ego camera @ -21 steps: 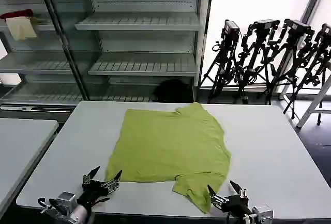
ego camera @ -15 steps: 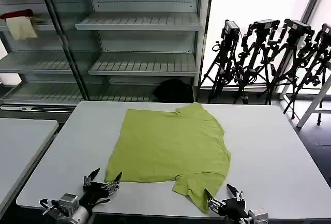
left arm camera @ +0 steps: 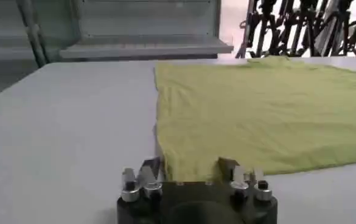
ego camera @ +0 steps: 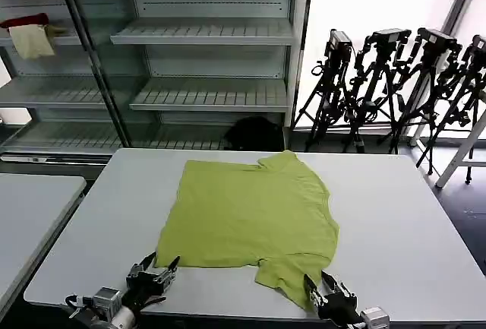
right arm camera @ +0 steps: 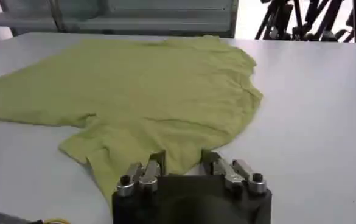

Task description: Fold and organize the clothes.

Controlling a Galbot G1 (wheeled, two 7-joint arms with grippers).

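My gripper will fold the T-shirt's near side inward, and the T-shirt's far edge [ego camera: 224, 164] should stay flat, since a wide piece of limp cloth [ego camera: 249, 211] lies behind that near side.
A lime-green T-shirt [ego camera: 250, 211] lies spread flat on the grey table [ego camera: 395, 230], with one sleeve [ego camera: 285, 276] reaching toward the near edge. My left gripper [ego camera: 158, 270] is closing on the shirt's near left hem corner. In the left wrist view the gripper [left arm camera: 188, 168] has that corner of the shirt [left arm camera: 257, 109] lying between its fingers. My right gripper [ego camera: 322, 291] is closing at the near sleeve. In the right wrist view the gripper [right arm camera: 182, 159] straddles the sleeve's edge on the shirt [right arm camera: 147, 91]. Neither gripper lifts any cloth.
Metal shelving [ego camera: 205, 33] stands behind the table, with a red cloth [ego camera: 24, 20] and a cream cloth [ego camera: 32, 40] on its upper left shelf. Black tripods [ego camera: 395, 86] cluster at the back right. A second table [ego camera: 30, 207] adjoins on the left.
Both grippers have dropped lower and closed in on the shirt's near edge: the left toward the hem corner, the right toward the sleeve. The shirt has not moved.
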